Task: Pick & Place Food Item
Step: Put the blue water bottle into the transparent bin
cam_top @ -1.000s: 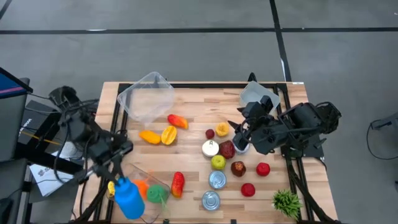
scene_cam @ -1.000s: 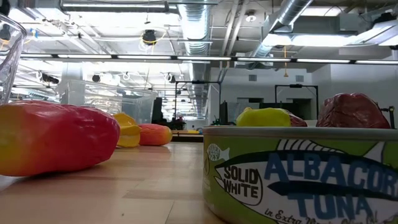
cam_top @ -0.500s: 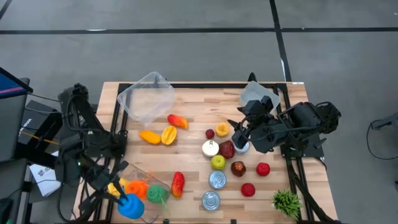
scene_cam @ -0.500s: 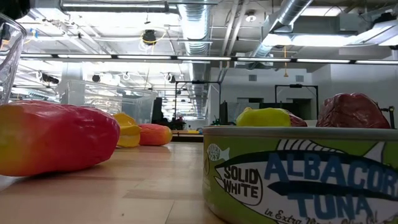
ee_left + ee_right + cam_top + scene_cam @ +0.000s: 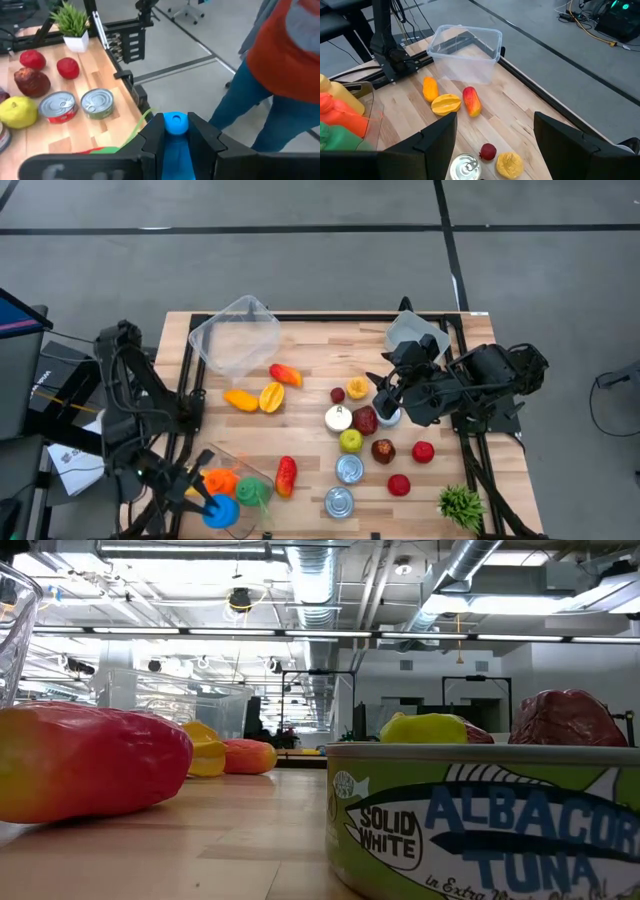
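The blue bottle (image 5: 221, 511) is hanging above the clear tray's free space (image 5: 239, 521) next to the green item, so the robot's left gripper should continue to go down until the bottle rests there.
My left gripper (image 5: 200, 498) is at the table's near left corner, shut on a blue bottle (image 5: 221, 511) over a clear tray (image 5: 232, 463) that holds yellow, orange and green items. In the left wrist view the bottle's blue cap (image 5: 175, 123) shows between the two dark fingers. My right gripper (image 5: 386, 394) hangs open above the table's right part, over a cluster of fruit; its fingers (image 5: 436, 141) stand wide apart. A red-and-yellow fruit (image 5: 286, 475) lies beside the tray. My left gripper pinches the blue bottle between its two fingers (image 5: 151, 141), one on each side of the neck just below the cap (image 5: 175, 131). The fingers lie across the bottle, whose cap end points up. Whether the bottle rests on the tray, I cannot tell.
An empty clear tub (image 5: 236, 336) sits at the far left. Orange and yellow fruit (image 5: 270, 396), a green apple (image 5: 350, 441), red fruit (image 5: 399, 484), several cans (image 5: 349, 469) and a potted plant (image 5: 460, 504) crowd the middle and right. A person (image 5: 285, 65) stands beyond the near edge.
My left arm has swung toward the table's near left corner and come down, turning the blue bottle about. The bottle showed its full length from above and now shows short and round over the tray.
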Robot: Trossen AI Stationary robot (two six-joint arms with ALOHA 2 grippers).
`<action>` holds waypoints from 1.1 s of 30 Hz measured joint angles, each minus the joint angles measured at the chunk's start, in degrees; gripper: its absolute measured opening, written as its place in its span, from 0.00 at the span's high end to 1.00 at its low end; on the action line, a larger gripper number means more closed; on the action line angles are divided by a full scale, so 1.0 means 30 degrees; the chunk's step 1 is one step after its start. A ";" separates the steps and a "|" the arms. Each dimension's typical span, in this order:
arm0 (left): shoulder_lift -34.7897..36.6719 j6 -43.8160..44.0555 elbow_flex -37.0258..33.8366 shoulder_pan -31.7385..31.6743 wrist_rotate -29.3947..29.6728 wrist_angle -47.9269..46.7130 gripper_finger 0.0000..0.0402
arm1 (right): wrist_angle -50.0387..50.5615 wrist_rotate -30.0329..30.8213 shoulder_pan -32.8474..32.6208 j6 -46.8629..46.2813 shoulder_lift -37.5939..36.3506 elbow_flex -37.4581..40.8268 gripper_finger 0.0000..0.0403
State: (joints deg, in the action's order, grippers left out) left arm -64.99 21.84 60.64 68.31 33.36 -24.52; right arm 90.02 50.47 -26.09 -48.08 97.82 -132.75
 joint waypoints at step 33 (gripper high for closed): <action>-0.1500 0.2363 -0.3776 0.0044 0.2126 0.3526 0.86 | 0.0000 -0.0013 -0.0007 0.0009 0.0000 0.0000 0.37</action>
State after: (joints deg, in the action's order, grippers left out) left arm -69.49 28.93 49.31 68.45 39.74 -13.94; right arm 90.02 50.43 -26.11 -48.05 97.82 -132.75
